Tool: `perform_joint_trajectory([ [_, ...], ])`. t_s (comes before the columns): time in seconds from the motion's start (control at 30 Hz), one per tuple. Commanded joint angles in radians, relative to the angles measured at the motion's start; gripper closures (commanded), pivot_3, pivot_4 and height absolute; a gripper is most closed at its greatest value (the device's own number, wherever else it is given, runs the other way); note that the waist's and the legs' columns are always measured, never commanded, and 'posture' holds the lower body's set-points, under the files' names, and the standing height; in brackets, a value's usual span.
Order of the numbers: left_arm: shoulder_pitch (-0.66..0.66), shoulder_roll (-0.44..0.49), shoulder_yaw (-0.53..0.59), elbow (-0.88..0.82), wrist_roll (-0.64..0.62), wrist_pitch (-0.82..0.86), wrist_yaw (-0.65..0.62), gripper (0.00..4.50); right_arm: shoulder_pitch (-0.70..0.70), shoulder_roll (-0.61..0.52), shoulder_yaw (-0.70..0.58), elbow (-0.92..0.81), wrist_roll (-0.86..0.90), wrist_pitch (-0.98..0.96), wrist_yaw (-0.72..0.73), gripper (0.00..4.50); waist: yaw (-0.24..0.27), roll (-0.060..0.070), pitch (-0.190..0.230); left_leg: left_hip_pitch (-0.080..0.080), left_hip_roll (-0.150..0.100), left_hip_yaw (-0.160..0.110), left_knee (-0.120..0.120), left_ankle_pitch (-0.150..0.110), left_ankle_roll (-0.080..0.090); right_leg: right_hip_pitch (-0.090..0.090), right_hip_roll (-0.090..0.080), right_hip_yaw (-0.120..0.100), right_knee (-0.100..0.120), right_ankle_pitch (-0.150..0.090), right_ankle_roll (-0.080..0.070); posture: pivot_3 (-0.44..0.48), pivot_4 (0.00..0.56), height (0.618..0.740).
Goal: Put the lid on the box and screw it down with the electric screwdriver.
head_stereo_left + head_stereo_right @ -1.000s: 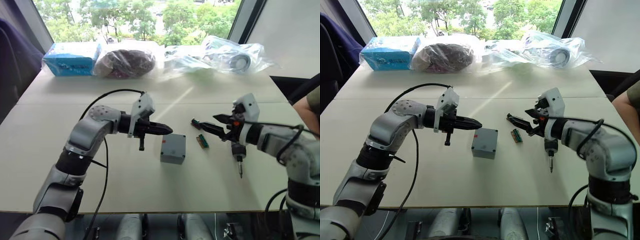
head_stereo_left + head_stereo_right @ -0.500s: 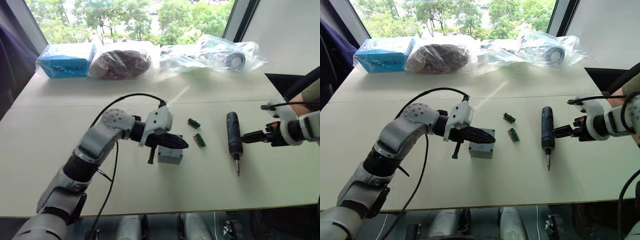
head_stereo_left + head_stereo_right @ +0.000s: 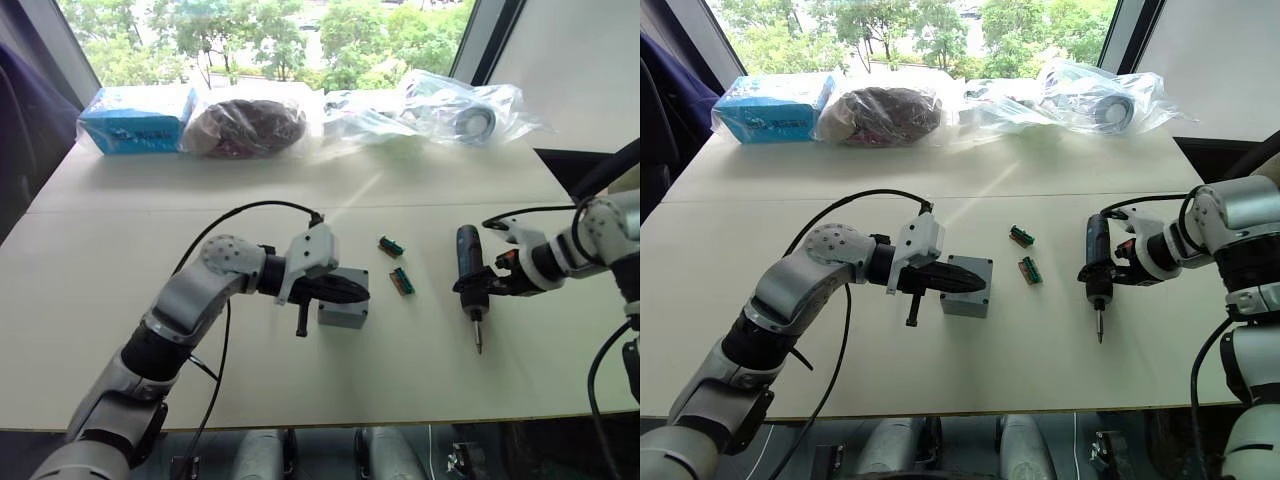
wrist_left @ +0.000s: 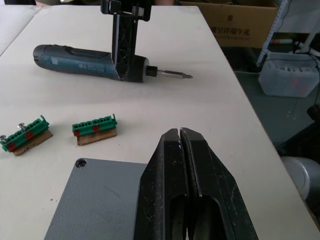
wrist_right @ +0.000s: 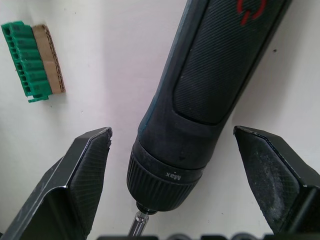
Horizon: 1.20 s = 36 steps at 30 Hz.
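My right gripper will lift the electric screwdriver (image 3: 471, 264) and hold it upright with its bit down at a corner of the gray box, because the screw holes of the lid are in its corners.
The grey box (image 3: 346, 314) stands mid-table. Its flat grey top with a corner screw hole (image 4: 95, 200) looks like the lid lying on it. My left gripper (image 3: 364, 292) is shut with nothing in it, and its fingers reach across just above that top. To the right the black electric screwdriver (image 3: 467, 270) lies on the table with its bit (image 3: 478, 336) toward the near edge. My right gripper (image 5: 171, 132) is open. Its two fingers (image 5: 90, 165) straddle the screwdriver's front end (image 5: 175, 165) with a gap on each side.
Two small green-brown parts (image 3: 389, 245) (image 3: 402, 281) lie between box and screwdriver. Along the table's far edge sit a blue package (image 3: 140, 117) and several plastic bags (image 3: 250, 125). A black cable (image 3: 250, 212) loops over my left arm.
My right gripper has come over from the small green parts and now straddles the screwdriver lying on the table. The left gripper moved from beside the box to over its top.
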Motion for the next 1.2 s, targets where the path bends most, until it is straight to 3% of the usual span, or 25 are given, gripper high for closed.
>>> perform_joint_trajectory([
  [0.03, -0.004, -0.014, 0.024, -0.032, -0.016, 0.000, 0.024, 4.50, -0.007, 0.023, 0.080, 0.009, -0.080, -0.056, 0.051, 1.01, -0.001, -0.001, 0.000, 0.000, 0.000, 0.000, 0.000, 0.000, 0.000, 0.000, 0.000, 0.000, 0.000, 0.000, 0.000, 0.000, 0.150, 0.740],
  [0.2, 0.000, -0.016, 0.025, -0.028, -0.017, -0.002, 0.036, 4.50, -0.030, 0.047, 0.140, 0.069, -0.183, -0.106, 0.102, 2.63, -0.004, -0.004, -0.002, 0.001, 0.000, 0.000, 0.000, 0.000, 0.000, 0.002, 0.000, 0.000, 0.000, 0.000, 0.000, 0.000, 0.150, 0.740],
  [0.23, 0.004, -0.015, 0.025, -0.030, -0.017, -0.003, 0.038, 4.50, -0.039, 0.058, 0.141, 0.098, -0.202, -0.100, 0.101, 2.76, -0.006, -0.005, -0.003, 0.002, 0.000, 0.000, 0.000, 0.000, 0.000, 0.002, 0.001, 0.000, 0.000, 0.000, 0.000, 0.000, 0.150, 0.740],
  [0.43, 0.001, -0.012, 0.040, 0.017, -0.007, -0.017, 0.049, 4.50, -0.104, 0.085, 0.073, 0.199, -0.262, -0.138, 0.125, 2.76, -0.006, -0.009, -0.005, 0.004, 0.001, -0.001, 0.001, 0.000, 0.000, 0.005, 0.000, -0.001, 0.000, 0.000, 0.000, 0.000, 0.150, 0.740],
  [0.53, -0.007, 0.001, 0.066, 0.069, -0.006, -0.027, 0.041, 4.50, -0.194, 0.098, -0.073, 0.294, -0.287, -0.220, 0.060, 2.76, -0.006, -0.005, -0.003, 0.004, 0.000, 0.000, 0.001, 0.000, 0.000, 0.005, 0.000, 0.000, 0.000, 0.002, 0.000, 0.000, 0.150, 0.740],
  [0.63, -0.016, 0.014, 0.091, 0.130, -0.012, -0.032, 0.024, 4.50, -0.246, 0.117, -0.277, 0.283, -0.256, -0.349, -0.006, 2.76, -0.004, 0.001, 0.001, 0.000, -0.001, 0.004, 0.001, 0.002, -0.004, -0.002, -0.001, 0.002, 0.001, 0.002, 0.002, 0.000, 0.150, 0.740],
  [0.7, -0.021, 0.004, 0.098, 0.168, -0.019, -0.027, 0.019, 4.50, -0.197, 0.143, -0.424, 0.155, -0.180, -0.438, 0.019, 2.76, -0.004, 0.002, 0.001, -0.004, 0.000, 0.005, -0.001, 0.004, -0.007, -0.007, 0.000, 0.002, 0.001, 0.002, 0.002, 0.000, 0.150, 0.740],
  [0.8, -0.022, -0.006, 0.084, 0.219, 0.001, -0.042, 0.007, 4.50, -0.053, 0.264, -0.657, -0.111, -0.105, -0.628, -0.066, 2.76, -0.003, 0.001, 0.001, -0.008, 0.003, 0.004, -0.002, 0.005, -0.008, -0.009, 0.003, 0.001, 0.000, 0.002, 0.002, 0.000, 0.150, 0.740],
  [0.9, -0.036, -0.017, 0.072, 0.231, 0.008, -0.027, 0.006, 4.50, 0.117, 0.408, -0.767, -0.437, 0.002, -0.643, -0.134, 2.76, 0.002, 0.001, 0.001, -0.008, 0.004, 0.003, -0.001, 0.005, -0.009, -0.008, 0.004, 0.000, 0.001, 0.002, 0.002, 0.000, 0.150, 0.740],
  [1.03, -0.052, -0.011, 0.064, 0.220, -0.001, 0.000, -0.018, 4.50, 0.273, 0.570, -0.759, -0.743, 0.112, -0.675, -0.187, 2.76, 0.016, 0.001, 0.001, -0.009, 0.004, 0.002, 0.001, 0.006, -0.010, -0.008, 0.003, -0.001, 0.001, 0.002, 0.002, 0.000, 0.150, 0.740],
  [1.2, -0.064, -0.002, 0.015, 0.237, 0.050, -0.017, -0.029, 4.50, 0.416, 0.668, -0.638, -0.878, 0.055, -0.770, -0.224, 2.76, 0.020, 0.001, 0.001, -0.009, 0.002, 0.001, 0.002, 0.006, -0.010, -0.008, 0.003, 0.000, 0.001, 0.002, 0.002, 0.000, 0.150, 0.740],
])
